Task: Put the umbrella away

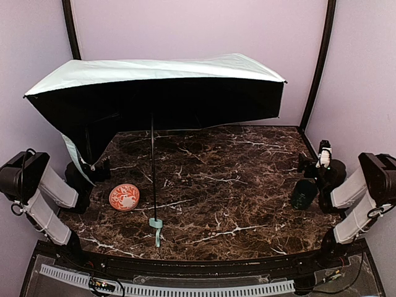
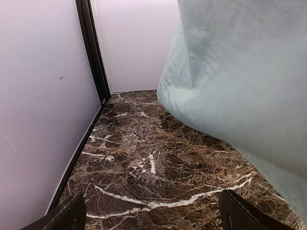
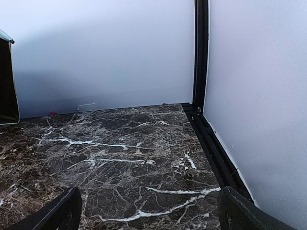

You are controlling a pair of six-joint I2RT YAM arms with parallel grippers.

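The umbrella canopy's drooping corner point(image 1: 93, 145) hangs above my left gripper, so I should move that gripper away while my right gripper raises the umbrella by its black shaft point(image 1: 153, 133).
The umbrella point(image 1: 154, 74) stands open over the back left of the marble table point(image 1: 235, 185), pale mint on top and black underneath. Its thin black shaft point(image 1: 153, 167) slants down to the mint handle point(image 1: 155, 223), which rests near the front edge with its strap. My left gripper point(image 1: 94, 170) is open, low at the table's left edge under the canopy's drooping corner. In the left wrist view the mint fabric point(image 2: 240, 72) hangs just right of the open gripper point(image 2: 152, 215). My right gripper point(image 1: 311, 159) is open at the far right, far from the umbrella. Only the canopy's edge point(image 3: 7, 81) shows in its view.
An orange patterned dish point(image 1: 124, 197) lies left of the shaft. A dark green cup point(image 1: 304, 193) stands by the right arm. Pale walls with black corner posts point(image 1: 318, 62) close in the table on three sides.
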